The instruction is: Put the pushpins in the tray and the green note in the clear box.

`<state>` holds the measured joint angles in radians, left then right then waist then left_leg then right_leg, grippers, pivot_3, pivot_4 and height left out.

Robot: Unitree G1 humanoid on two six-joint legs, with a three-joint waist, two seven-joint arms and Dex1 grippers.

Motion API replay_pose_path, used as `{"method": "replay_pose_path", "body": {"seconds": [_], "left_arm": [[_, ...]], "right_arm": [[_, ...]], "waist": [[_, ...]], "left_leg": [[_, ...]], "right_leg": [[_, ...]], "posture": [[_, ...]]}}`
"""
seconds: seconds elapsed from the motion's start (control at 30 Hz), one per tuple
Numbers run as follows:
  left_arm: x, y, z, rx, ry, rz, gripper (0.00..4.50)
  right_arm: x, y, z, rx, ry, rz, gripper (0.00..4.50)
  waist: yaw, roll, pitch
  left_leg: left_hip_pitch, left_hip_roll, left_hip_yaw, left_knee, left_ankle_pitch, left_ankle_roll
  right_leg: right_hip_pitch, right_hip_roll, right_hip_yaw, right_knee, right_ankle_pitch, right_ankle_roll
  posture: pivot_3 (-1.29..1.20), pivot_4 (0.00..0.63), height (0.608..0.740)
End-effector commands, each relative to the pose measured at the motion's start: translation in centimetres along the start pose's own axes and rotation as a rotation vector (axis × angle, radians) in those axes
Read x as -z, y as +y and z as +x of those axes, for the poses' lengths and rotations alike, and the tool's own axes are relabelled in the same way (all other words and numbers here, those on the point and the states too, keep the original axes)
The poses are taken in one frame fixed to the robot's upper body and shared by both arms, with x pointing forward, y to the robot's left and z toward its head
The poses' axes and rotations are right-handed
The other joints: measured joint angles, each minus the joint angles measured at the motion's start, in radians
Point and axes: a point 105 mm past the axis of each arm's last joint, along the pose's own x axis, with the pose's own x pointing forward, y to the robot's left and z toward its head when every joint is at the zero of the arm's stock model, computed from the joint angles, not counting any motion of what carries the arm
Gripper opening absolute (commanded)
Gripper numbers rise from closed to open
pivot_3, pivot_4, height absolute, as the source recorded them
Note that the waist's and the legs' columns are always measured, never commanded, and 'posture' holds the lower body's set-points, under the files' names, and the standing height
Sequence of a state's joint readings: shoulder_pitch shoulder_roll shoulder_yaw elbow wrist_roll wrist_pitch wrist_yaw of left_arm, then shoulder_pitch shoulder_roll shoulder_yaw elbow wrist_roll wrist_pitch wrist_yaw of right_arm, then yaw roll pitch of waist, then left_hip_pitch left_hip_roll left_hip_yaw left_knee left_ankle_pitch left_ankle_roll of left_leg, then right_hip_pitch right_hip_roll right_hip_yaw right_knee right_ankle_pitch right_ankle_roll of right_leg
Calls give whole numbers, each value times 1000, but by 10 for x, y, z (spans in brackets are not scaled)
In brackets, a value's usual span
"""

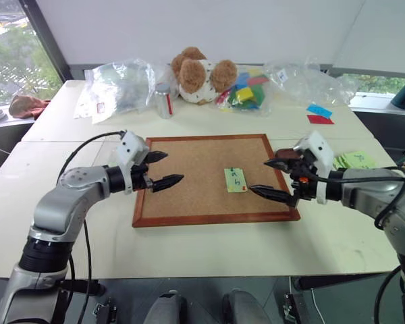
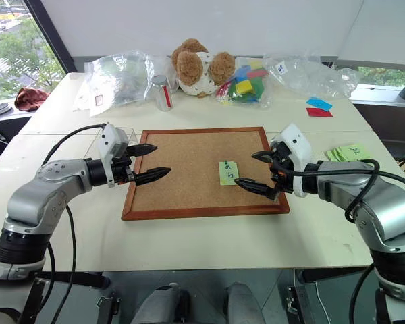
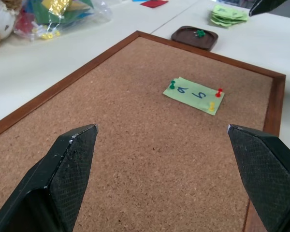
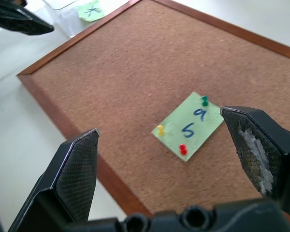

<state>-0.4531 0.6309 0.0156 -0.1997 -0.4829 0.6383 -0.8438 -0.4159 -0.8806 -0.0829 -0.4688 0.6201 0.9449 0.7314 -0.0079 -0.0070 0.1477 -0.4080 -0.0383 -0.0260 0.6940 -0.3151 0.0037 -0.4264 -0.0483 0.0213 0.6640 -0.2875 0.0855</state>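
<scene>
The green pushpin should come out by itself and leave the green note flat when I pull the pushpin, because red and yellow pushpins hold the note's other end.
The green note, marked "a 5", lies on the right half of a cork board. Three pushpins hold it down: one green, one red and one yellow. The brown tray sits just past the board's right edge with a green pin in it. The clear box stands off the board's left side and holds a slip marked X. My left gripper hovers open over the board's left edge. My right gripper hovers open just right of the note. Both are empty.
At the back of the table are a teddy bear, a metal can, plastic bags and a bag of coloured blocks. A heap of green slips lies at the right. Blue and red slips lie further back.
</scene>
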Motion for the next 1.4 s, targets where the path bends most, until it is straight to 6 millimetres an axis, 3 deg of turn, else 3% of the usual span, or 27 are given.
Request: {"method": "replay_pose_path", "body": {"seconds": [0.03,0.13,0.37,0.57,0.8,0.9,0.97,1.37,1.4], "left_arm": [[-5,-4,1,-11,-19,53,4417],[5,-5,4,-20,-2,56,3565],[29,-9,27,-70,-13,-2,42],[59,-12,48,-104,23,-25,42],[81,-8,58,-151,56,-17,42],[86,-7,58,-163,64,-15,0],[87,-5,57,-170,66,-14,0],[88,-8,58,-166,68,-22,0],[89,-9,57,-164,72,-22,0]], "right_arm": [[-10,-6,1,42,-40,-27,4421],[-11,-12,7,75,-56,0,4421],[-1,-22,32,149,-25,52,4421],[4,-28,69,207,-17,99,4421],[12,-35,104,232,-16,132,4421],[15,-38,112,237,-20,133,3570],[17,-38,116,232,-12,131,2626],[35,-39,122,230,18,135,2626],[36,-38,122,227,20,135,2353]], "waist": [[-1,0,0],[-2,0,0],[-1,0,0],[-3,0,0],[-3,0,0],[-3,0,0],[-3,0,-1],[-4,1,-1],[-4,1,-1]], "left_leg": [[0,0,0,0,0,0],[0,0,0,0,1,-1],[0,0,0,0,1,-2],[0,0,0,0,3,-5],[0,0,0,0,3,-6],[0,0,0,1,3,-6],[0,-1,0,1,3,-6],[1,-1,0,2,3,-6],[1,-1,0,2,3,-6]], "right_leg": [[0,0,0,0,0,0],[0,0,0,0,0,0],[0,0,0,1,0,0],[-1,0,0,1,0,0],[-1,1,0,2,0,0],[-1,0,0,2,0,0],[-1,0,0,2,0,0],[0,0,0,4,0,0],[0,1,0,4,0,0]], "posture": [[0,150,740],[0,150,740],[0,150,740],[0,150,740],[0,150,740],[0,150,740],[0,150,740],[0,150,740],[0,150,740]]}}
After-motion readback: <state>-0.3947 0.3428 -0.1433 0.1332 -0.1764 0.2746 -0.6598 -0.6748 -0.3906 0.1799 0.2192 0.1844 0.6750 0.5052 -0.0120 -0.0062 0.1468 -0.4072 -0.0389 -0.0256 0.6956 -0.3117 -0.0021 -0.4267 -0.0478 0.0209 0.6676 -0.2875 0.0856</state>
